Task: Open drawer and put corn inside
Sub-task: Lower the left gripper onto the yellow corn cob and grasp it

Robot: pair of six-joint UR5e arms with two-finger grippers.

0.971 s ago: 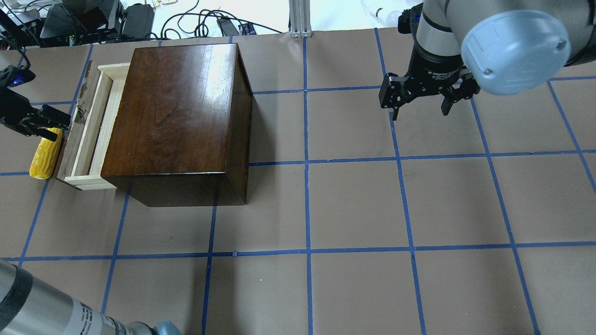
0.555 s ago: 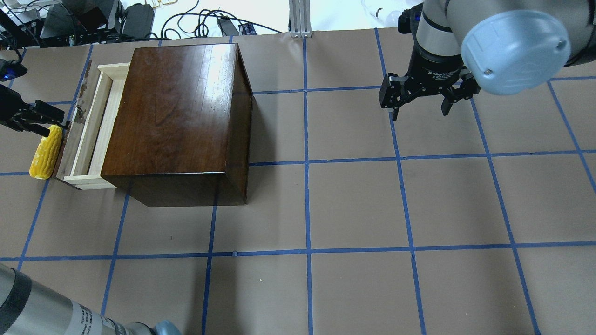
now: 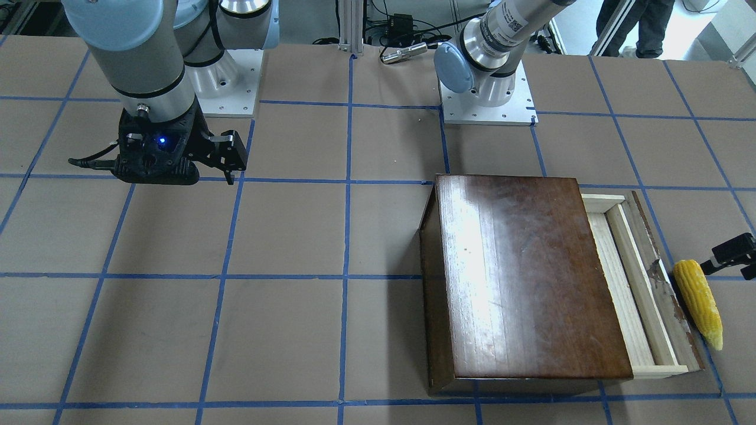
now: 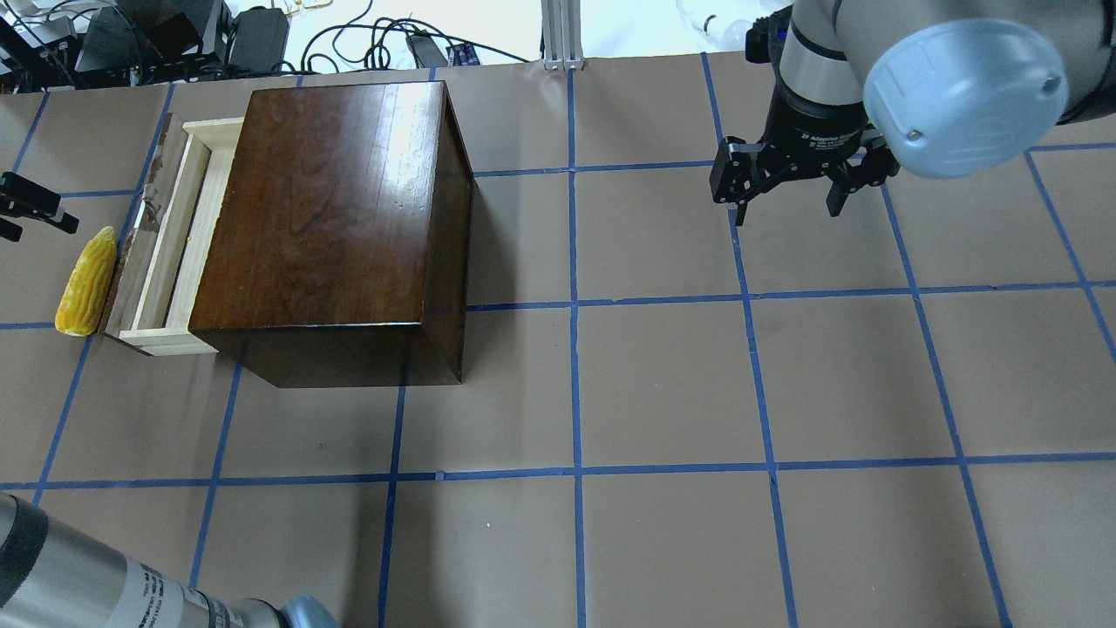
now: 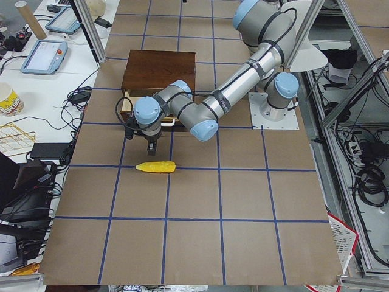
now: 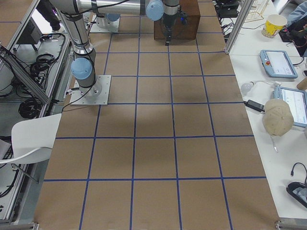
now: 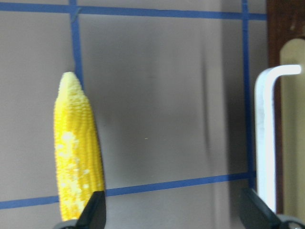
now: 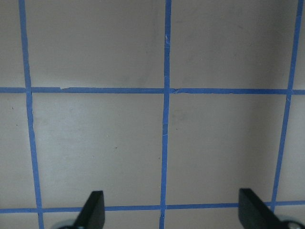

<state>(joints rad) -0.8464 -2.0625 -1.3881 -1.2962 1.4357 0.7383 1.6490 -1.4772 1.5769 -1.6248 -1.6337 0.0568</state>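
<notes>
The drawer's open gap [image 3: 620, 283] is bigger than the corn [image 3: 698, 304] and runs beside it, so the corn will fit in flat when I lower it.
The corn [image 4: 85, 281] lies on the table beside the worn dark-brown front panel of the drawer [image 4: 166, 240], outside it. The drawer is pulled part way out of the glossy dark-brown box [image 4: 331, 218], and its pale wood inside is empty. My left gripper [image 4: 30, 214] is open at the view's left edge, above and beyond the corn's tip, apart from it. In the left wrist view the corn [image 7: 78, 152] sits by the left fingertip [image 7: 95, 212], and the drawer's silver handle [image 7: 265, 138] is at the right. My right gripper [image 4: 789, 187] is open and empty, far to the right.
Blue tape lines grid the brown table. Cables and equipment [image 4: 131, 35] lie beyond the table's far edge behind the box. An aluminium post [image 4: 558, 35] stands at the far middle edge. An operator's legs [image 3: 632, 23] show beyond the robot's bases.
My left gripper has drawn back from the corn's tip toward the view's left edge. The corn lies uncovered beside the drawer front. The right arm has not moved.
</notes>
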